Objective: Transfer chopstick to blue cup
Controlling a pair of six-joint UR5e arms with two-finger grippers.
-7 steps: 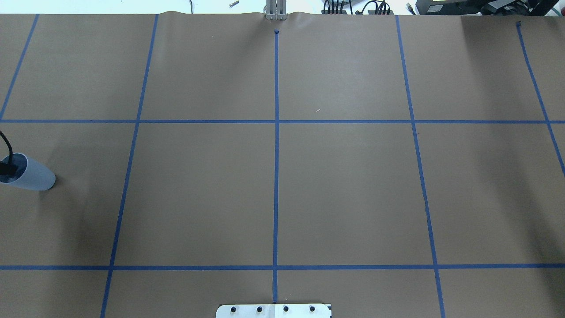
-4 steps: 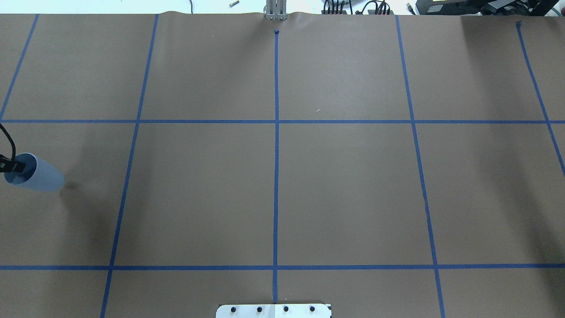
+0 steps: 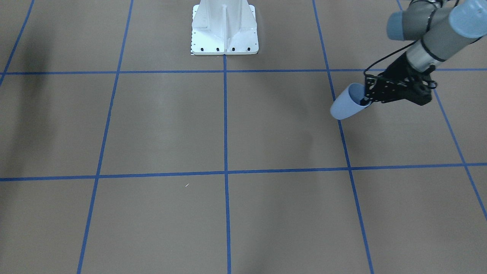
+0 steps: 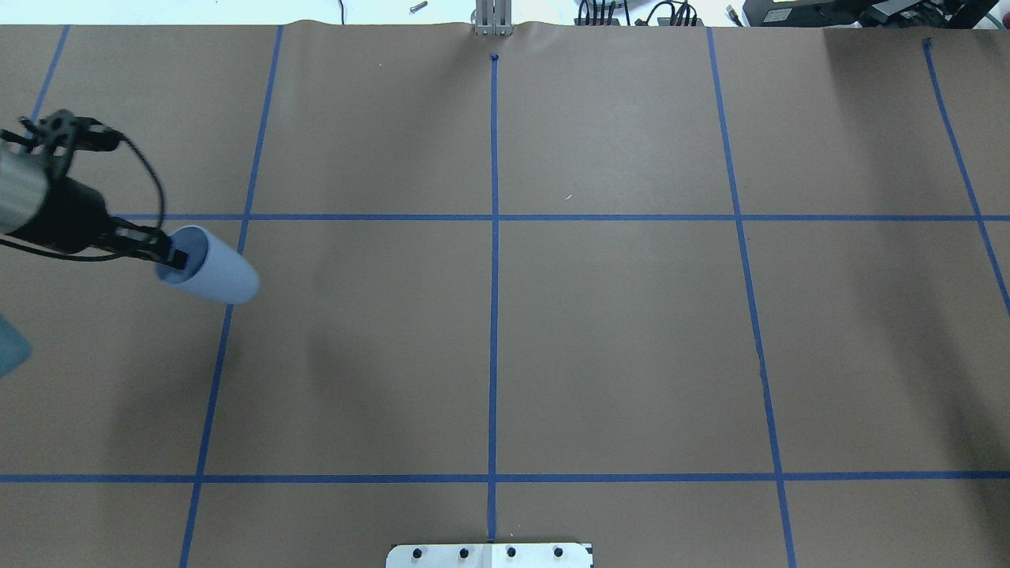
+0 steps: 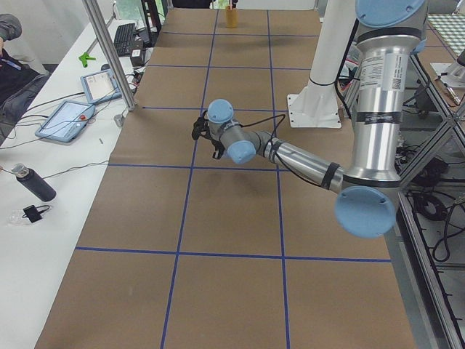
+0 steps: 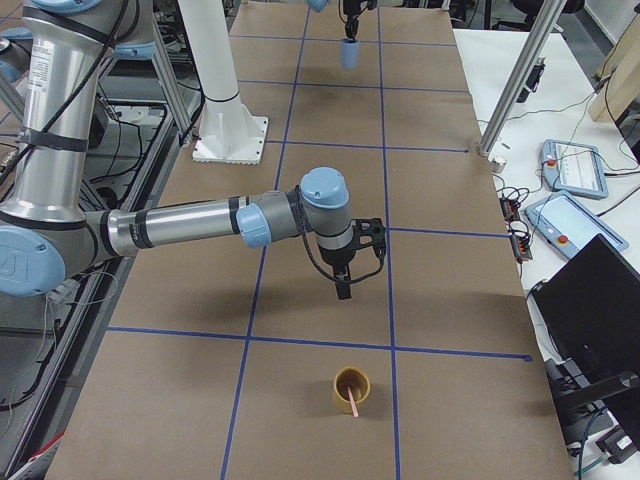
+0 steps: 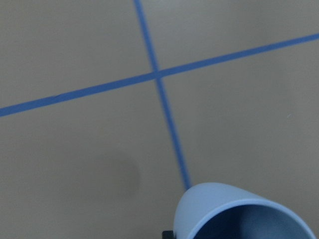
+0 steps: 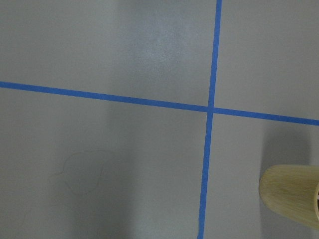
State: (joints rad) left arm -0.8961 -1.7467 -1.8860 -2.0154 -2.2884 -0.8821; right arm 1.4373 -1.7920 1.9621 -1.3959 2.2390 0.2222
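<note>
My left gripper is to keep its hold on the rim of the blue cup [image 3: 347,103] and should keep carrying the cup to the paper's middle [image 3: 224,119], which is clear, until the cup's base lands there.
My left gripper [image 4: 175,256] is shut on the rim of the blue cup [image 4: 211,276], one finger inside it, and holds it above the table's left part. The pair also shows in the front view, the gripper [image 3: 367,98] beside the cup [image 3: 345,105], and the cup's rim shows in the left wrist view [image 7: 239,211]. One pale pink chopstick [image 6: 354,401] stands in a tan cup [image 6: 351,386] at the table's right end. My right gripper [image 6: 343,288] hangs above the table short of that tan cup [image 8: 291,195]. I cannot tell whether it is open.
Brown paper with a blue tape grid covers the table. The white robot pedestal [image 3: 224,28] stands at the near middle edge. A side bench holds tablets [image 5: 69,120] and a bottle [image 5: 33,183]. A black screen [image 6: 590,310] sits on the side bench, by the tablets.
My left gripper with the blue cup has moved from the overhead view's left edge rightward and farther from the robot. The arm now shows in that view.
</note>
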